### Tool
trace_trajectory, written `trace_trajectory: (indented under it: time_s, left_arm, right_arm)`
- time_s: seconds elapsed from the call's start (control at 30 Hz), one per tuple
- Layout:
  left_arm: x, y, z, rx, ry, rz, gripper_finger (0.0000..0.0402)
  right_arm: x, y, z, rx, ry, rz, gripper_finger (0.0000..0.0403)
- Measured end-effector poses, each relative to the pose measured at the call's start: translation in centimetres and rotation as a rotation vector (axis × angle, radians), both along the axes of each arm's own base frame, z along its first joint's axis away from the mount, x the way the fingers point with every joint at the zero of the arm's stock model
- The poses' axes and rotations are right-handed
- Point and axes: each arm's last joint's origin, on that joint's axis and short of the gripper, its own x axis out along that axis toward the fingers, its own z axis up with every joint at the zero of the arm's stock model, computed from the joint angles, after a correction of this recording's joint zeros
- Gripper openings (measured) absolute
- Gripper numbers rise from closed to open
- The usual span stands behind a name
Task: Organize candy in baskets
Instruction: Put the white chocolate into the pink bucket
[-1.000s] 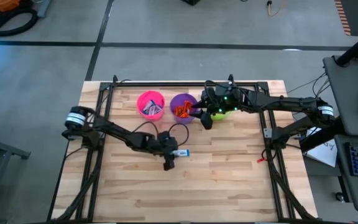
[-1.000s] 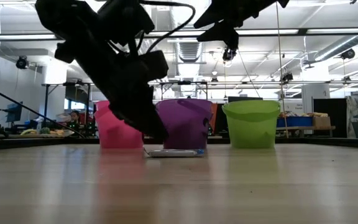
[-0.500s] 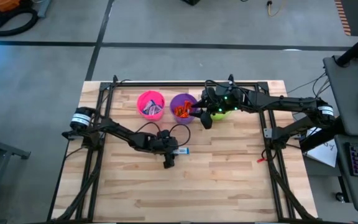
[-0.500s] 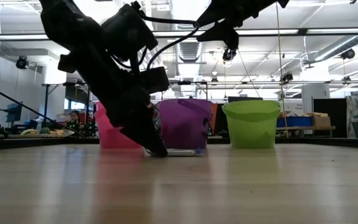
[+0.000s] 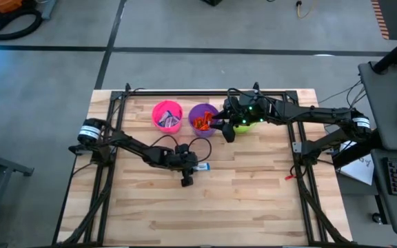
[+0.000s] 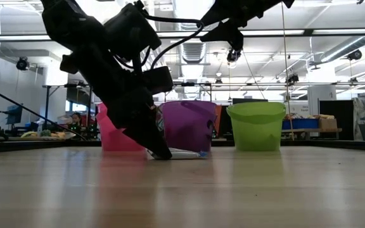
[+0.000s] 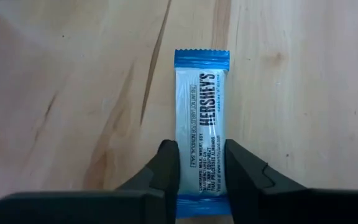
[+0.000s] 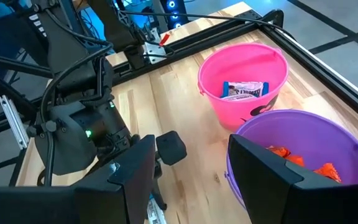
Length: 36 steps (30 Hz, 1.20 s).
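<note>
I keep holding the candy bar (image 5: 202, 166) by its long sides with my left gripper until it hangs over the pink basket (image 5: 167, 116), which has matching blue-and-white candy in it.
A blue-and-white candy bar (image 7: 201, 118) lies flat on the wooden table (image 5: 253, 200) near its middle, also seen in the high view as the bar (image 5: 202, 167). My left gripper (image 7: 202, 171) is down at the table and shut on the bar's near end. The pink basket (image 5: 167, 114), purple basket (image 5: 202, 118) and green basket (image 6: 256, 125) stand in a row at the far side. The pink one holds blue-and-white candy and the purple one orange candy. My right gripper (image 8: 191, 168) hangs open and empty above the purple and green baskets. My left gripper pinches the candy bar's two long sides (image 7: 185, 163) between its two fingers, close to the end nearest the arm. The fingers slant down from the table's left side, one on either side of the bar's width. The bar lies flat on the table.
The black frame rails (image 5: 185, 91) run along the table's far edge and sides. My right arm (image 5: 288, 111) reaches over the green basket and hides most of it in the high view. Bare wood lies toward the near edge.
My left gripper has come down onto the table at the candy bar's near end. The bar lies where it did. My right arm has kept still.
</note>
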Motion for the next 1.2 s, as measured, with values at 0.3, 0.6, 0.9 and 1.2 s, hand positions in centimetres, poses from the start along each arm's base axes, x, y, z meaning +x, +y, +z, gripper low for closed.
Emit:
trace_trajectory:
  time_s: [0.3,0.6,0.9,1.2]
  left_arm:
    - [-0.8,0.0,4.1,-0.024,-0.077,-0.006,0.0061]
    - [-3.0,0.7,9.7,0.047,-0.199,0.07,0.0058]
    - [-6.2,2.0,14.2,0.221,-0.303,0.269,0.0069]
    - [-9.7,3.2,15.8,0.434,-0.223,0.443,0.0076]
  right_arm:
    - [-0.5,0.1,0.7,0.032,-0.024,-0.008,0.0196]
    - [-0.8,0.2,1.7,0.101,-0.065,-0.03,0.0196]
    - [-0.3,0.3,1.2,0.224,-0.052,-0.008,0.0196]
    - [-0.3,0.3,1.2,0.217,-0.051,-0.007,0.0196]
